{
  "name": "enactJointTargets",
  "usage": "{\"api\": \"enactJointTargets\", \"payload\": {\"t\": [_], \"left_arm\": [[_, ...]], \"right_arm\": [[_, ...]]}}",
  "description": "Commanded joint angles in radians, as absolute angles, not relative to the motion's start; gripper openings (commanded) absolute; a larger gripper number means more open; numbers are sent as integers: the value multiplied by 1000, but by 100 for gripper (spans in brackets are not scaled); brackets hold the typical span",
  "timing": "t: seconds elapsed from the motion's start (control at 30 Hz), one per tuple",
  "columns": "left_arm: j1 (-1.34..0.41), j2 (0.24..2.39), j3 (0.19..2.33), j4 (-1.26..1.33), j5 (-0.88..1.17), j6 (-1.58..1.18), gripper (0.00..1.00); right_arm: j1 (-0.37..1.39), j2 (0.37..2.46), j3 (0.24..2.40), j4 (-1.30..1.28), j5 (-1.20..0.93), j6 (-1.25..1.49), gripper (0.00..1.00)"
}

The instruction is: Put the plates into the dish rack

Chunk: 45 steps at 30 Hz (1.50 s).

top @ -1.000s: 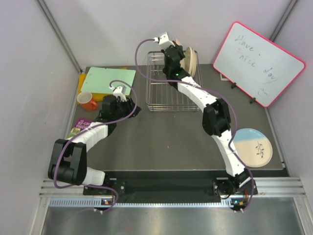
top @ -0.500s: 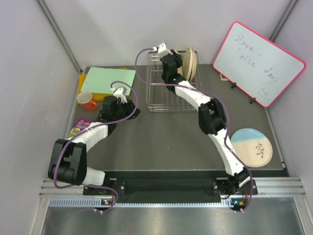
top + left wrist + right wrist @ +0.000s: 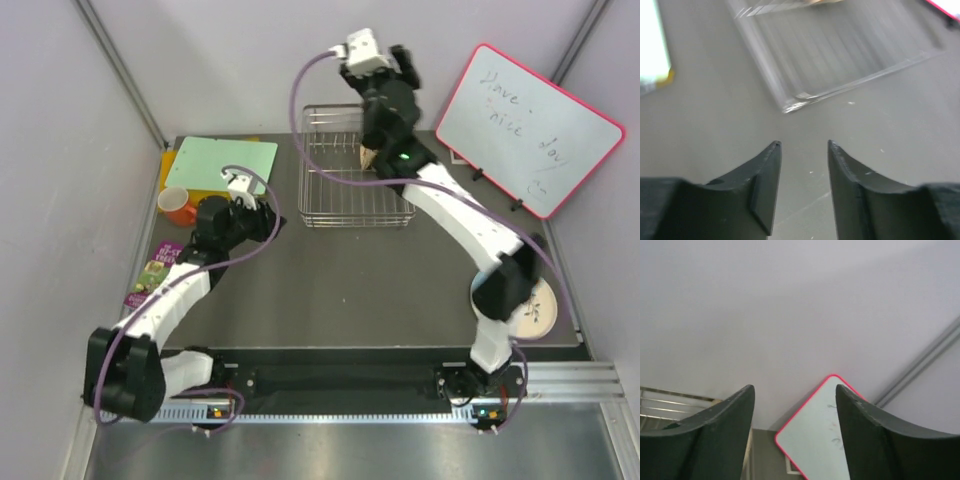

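The plate lies flat [image 3: 541, 308] at the front, so my left gripper should come over and wait open beside it while my right gripper tips the plate up.
The dish rack [image 3: 340, 190] is a silver wire basket at the back of the table; it shows blurred in the left wrist view [image 3: 840, 55]. A tan sliver of a plate [image 3: 369, 156] shows in the rack under my right arm; the remainder is hidden. My right gripper [image 3: 402, 58] is raised high above the rack's back edge, open and empty [image 3: 795, 390], facing the back wall. Another plate [image 3: 545, 305], cream with a twig motif, lies at the right front, mostly covered by the right arm's elbow. My left gripper [image 3: 268, 220] hovers low, left of the rack, open and empty [image 3: 803, 145].
A pink-framed whiteboard [image 3: 530, 130] leans at the back right, also in the right wrist view [image 3: 825, 435]. A green board [image 3: 220, 165], an orange mug [image 3: 178, 205] and a book [image 3: 150, 275] sit along the left side. Grey walls close in the table.
My right gripper has opened, let go of the plate at the rack and lifted up and back. Its elbow has swung out over the right-hand plate. The left arm shifted slightly.
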<state>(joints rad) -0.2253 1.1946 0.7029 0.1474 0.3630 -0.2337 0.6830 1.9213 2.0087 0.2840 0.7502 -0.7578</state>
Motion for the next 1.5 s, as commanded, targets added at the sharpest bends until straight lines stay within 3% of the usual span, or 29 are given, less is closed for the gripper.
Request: {"api": "enactJointTargets", "payload": {"t": [0.0, 0.13, 0.17, 0.3, 0.37, 0.5, 0.6, 0.73, 0.97, 1.1, 1.47], "left_arm": [[-359, 1036, 667, 92, 477, 118, 52], [-590, 957, 632, 58, 537, 369, 76], [-615, 966, 638, 67, 555, 371, 78], [-699, 1138, 779, 115, 607, 213, 83], [-732, 1270, 831, 188, 629, 47, 95], [-856, 1399, 844, 405, 471, -93, 95], [-957, 1540, 876, 459, 378, -146, 89], [-1032, 1707, 951, 508, 390, -180, 81], [-1077, 1997, 1152, 670, 403, -236, 80], [-1094, 2104, 1233, 701, 402, -255, 80], [-1097, 2126, 1265, 673, 416, -276, 81]], "right_arm": [[553, 1544, 1686, 151, 756, -735, 71], [353, 1310, 1478, -232, 576, -594, 84], [306, 1272, 1459, -309, 436, -586, 84], [102, 1082, 1257, -517, 227, -696, 87], [55, 1037, 1128, -580, 183, -733, 87], [-150, 948, 970, -644, 82, -697, 88], [-304, 930, 905, -748, -56, -748, 87], [-475, 923, 795, -790, -152, -903, 86], [-751, 1087, 753, -738, -169, -1011, 86], [-825, 1224, 799, -724, -210, -1041, 87], [-827, 1406, 844, -621, -258, -1049, 92]]}}
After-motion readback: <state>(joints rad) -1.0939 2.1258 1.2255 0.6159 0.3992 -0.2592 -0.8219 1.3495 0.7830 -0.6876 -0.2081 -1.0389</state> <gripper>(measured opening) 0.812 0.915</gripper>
